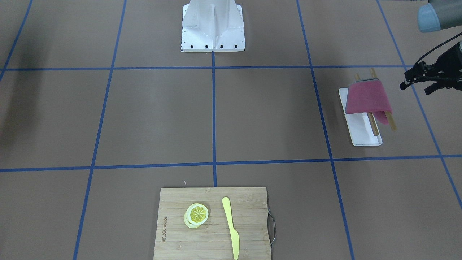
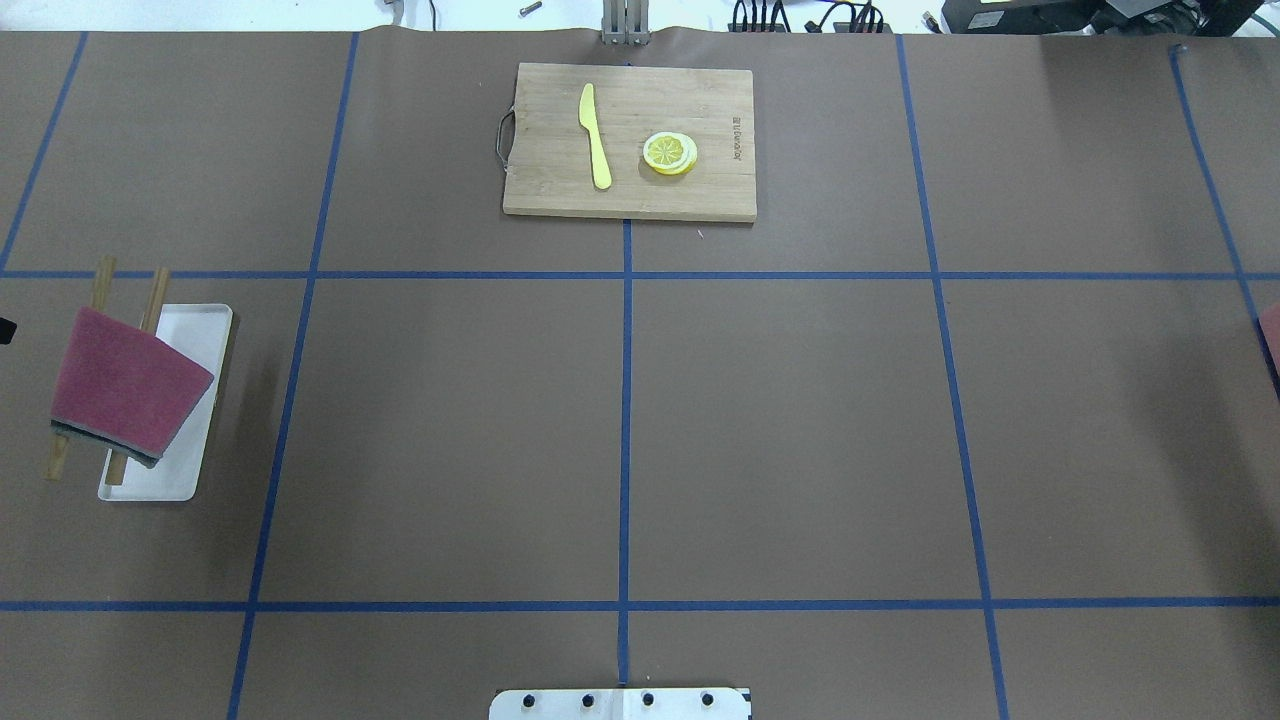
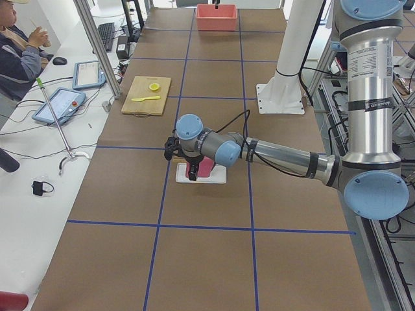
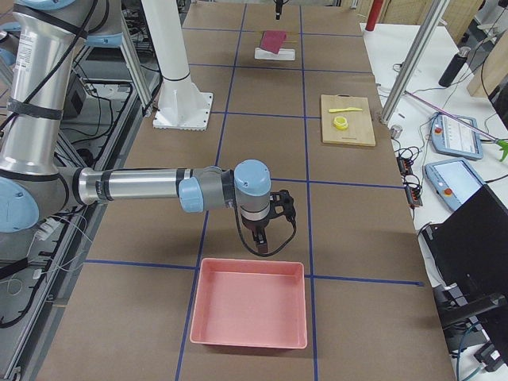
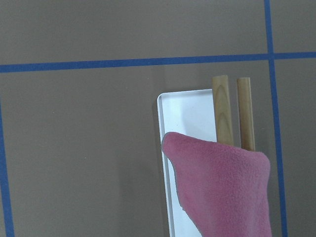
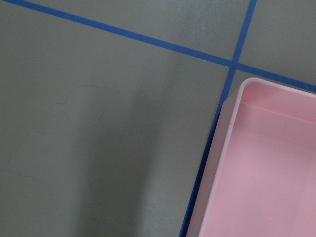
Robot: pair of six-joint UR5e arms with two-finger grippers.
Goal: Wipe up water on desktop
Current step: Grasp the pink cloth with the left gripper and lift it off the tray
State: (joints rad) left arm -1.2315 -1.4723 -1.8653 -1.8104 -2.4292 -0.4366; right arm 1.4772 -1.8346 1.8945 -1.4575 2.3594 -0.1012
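When I lift the magenta cloth, it should come free and leave the wooden sticks in place: its loose edge hangs past them.
The desktop is a brown top with blue tape lines. I see no clear puddle; the right wrist view shows a faint outlined mark on it. A magenta cloth hangs over two wooden sticks across a white tray. My left gripper hovers beside and above the cloth, open and empty. The cloth fills the lower right of the left wrist view. My right gripper hangs just above the desktop by the pink bin; it is open.
A pink bin sits at the table's right end. A bamboo cutting board with a yellow knife and lemon slices lies at the far middle. A white pillar stands at the near middle edge.
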